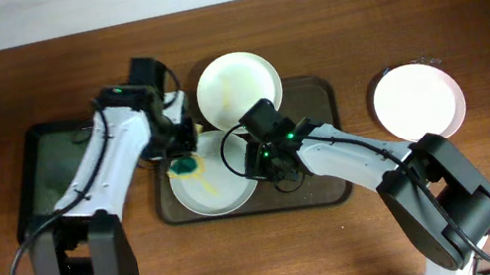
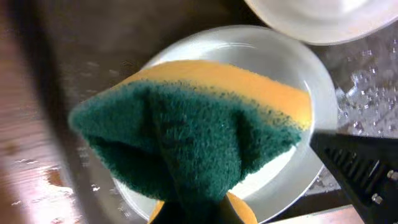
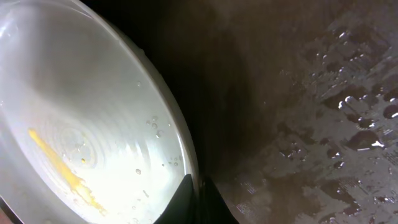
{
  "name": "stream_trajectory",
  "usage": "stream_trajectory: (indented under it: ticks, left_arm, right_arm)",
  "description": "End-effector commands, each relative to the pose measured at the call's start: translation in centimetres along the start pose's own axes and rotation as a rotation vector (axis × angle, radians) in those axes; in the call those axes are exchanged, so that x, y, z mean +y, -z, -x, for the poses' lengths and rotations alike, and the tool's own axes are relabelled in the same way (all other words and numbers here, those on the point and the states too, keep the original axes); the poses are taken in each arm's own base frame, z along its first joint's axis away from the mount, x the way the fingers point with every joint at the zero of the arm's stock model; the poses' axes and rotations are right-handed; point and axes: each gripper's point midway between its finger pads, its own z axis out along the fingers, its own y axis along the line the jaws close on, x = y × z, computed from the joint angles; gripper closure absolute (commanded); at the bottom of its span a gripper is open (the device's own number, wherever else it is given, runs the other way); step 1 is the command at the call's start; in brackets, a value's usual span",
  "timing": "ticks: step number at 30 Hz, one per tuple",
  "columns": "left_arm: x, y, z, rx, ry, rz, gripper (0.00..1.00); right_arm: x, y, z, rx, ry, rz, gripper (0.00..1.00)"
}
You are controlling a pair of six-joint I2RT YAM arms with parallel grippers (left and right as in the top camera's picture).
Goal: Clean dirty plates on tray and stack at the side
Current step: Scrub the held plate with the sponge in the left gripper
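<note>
The sponge (image 1: 183, 166) is close to the rim of the front plate, but the yellow smear is still in the middle of the plate, so my left gripper should wipe back across the smear (image 1: 207, 183).
The dark brown tray (image 1: 327, 190) holds two white plates. The front plate (image 1: 214, 188) has a yellow smear; it shows in the overhead view and the right wrist view (image 3: 93, 124). My left gripper (image 1: 186, 160) is shut on a green and yellow sponge (image 2: 186, 124), held above this plate. My right gripper (image 1: 251, 162) is shut on this plate's right rim (image 3: 194, 186). A second smeared plate (image 1: 238, 86) lies at the tray's back. A third plate (image 1: 418, 99) lies on the table to the right.
A smaller black tray (image 1: 49, 172) with a greenish inside lies left of the brown tray, under my left arm. The brown tray's floor is wet with droplets (image 3: 348, 99). Bare wooden table (image 1: 467, 17) surrounds everything.
</note>
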Motion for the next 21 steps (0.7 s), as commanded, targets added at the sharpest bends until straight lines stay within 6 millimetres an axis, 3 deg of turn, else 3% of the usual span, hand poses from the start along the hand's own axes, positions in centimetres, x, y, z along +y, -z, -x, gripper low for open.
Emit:
stream_trajectory:
  ticks: [1,5,9,12,14,16,18,19,21]
  left_arm:
    - [-1.5,-1.8,-1.0,0.005,0.105,-0.048,1.0]
    - [-0.4,-5.3,-1.3,-0.054,0.385,-0.016,1.0]
    - [-1.4,-7.4,-2.7,-0.047,0.558,-0.026,1.0]
    - [-3.0,-8.5,-5.0,0.008,0.672,-0.008,1.0]
    - [-5.7,-8.7,-6.2,0.06,0.636,-0.054,1.0]
    - [-7.0,-8.8,-6.6,0.077,0.609,-0.08,1.0]
    - [-5.5,-8.8,-5.5,0.012,0.618,-0.026,1.0]
    - [-3.6,-8.7,-4.6,-0.055,0.627,0.045,1.0]
    - [-0.8,-8.0,-2.1,-0.182,0.488,0.14,1.0]
  right_arm:
    - [-0.5,-0.4,0.3,-0.02,0.009,-0.034,0.96]
    - [-0.6,-0.4,0.3,-0.019,0.009,-0.037,0.96]
    - [-0.6,-0.4,0.3,-0.02,0.013,-0.038,0.96]
    - [-0.6,-0.4,0.3,-0.021,0.017,-0.039,0.96]
    - [-0.6,-0.4,0.3,-0.02,0.032,-0.04,0.96]
    - [-0.6,-0.4,0.3,-0.02,0.031,-0.04,0.96]
    - [-0.7,-0.4,0.2,-0.018,0.031,-0.043,0.96]
    - [-0.7,-0.4,0.2,-0.018,0.031,-0.043,0.96]
    - [-0.7,-0.4,0.2,-0.016,0.03,-0.045,0.96]
